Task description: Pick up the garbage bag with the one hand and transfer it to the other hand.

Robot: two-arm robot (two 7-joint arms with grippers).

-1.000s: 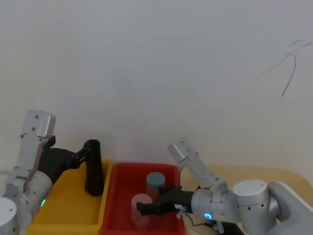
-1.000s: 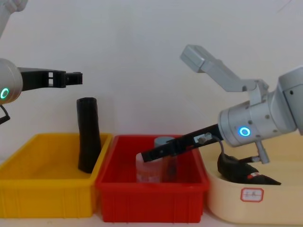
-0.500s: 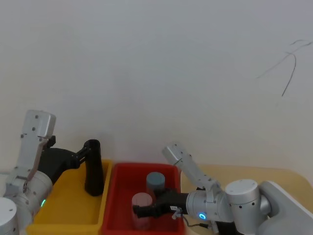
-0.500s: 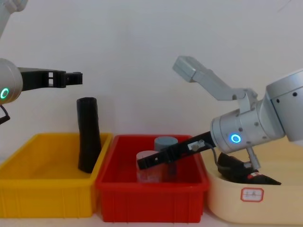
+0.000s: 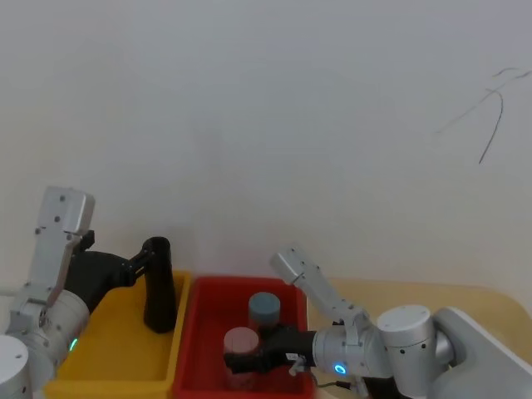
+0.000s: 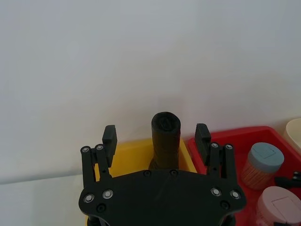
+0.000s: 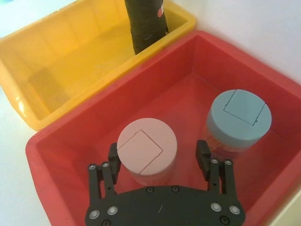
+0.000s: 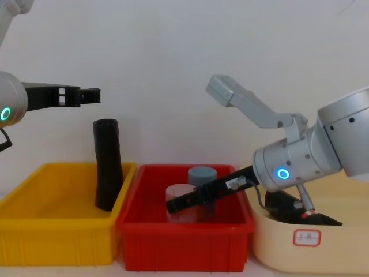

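Observation:
The flap [image 7: 139, 151] sits level in the pink lid, so I expect the pink-lidded jar [image 7: 149, 150] will rise in one piece and stay closed when I lift it.
The garbage bag [image 8: 107, 167] is a tall black roll leaning in the yellow bin [image 8: 57, 242]; a bit of red label shows on the roll [image 7: 143, 23] in the right wrist view. My left gripper [image 8: 92, 95], on the green-ringed arm, hangs open a little above and to the left of the roll's top. In the left wrist view the roll [image 6: 165, 136] stands beyond the spread fingers. My right gripper [image 8: 173, 205], on the blue-ringed arm, is open low in the red bin [image 8: 184, 248], its fingers [image 7: 113, 157] either side of a pink-lidded jar [image 7: 146, 146].
A grey-blue-lidded jar [image 7: 239, 117] stands behind the pink one in the red bin. A cream tub [image 8: 311, 248] at the right holds a black object [image 8: 288, 206] with a red mark. A white wall rises close behind the bins.
The right arm has swung lower and leftward, bringing its open gripper down into the red bin around the pink-lidded jar. The left arm and the roll have not moved.

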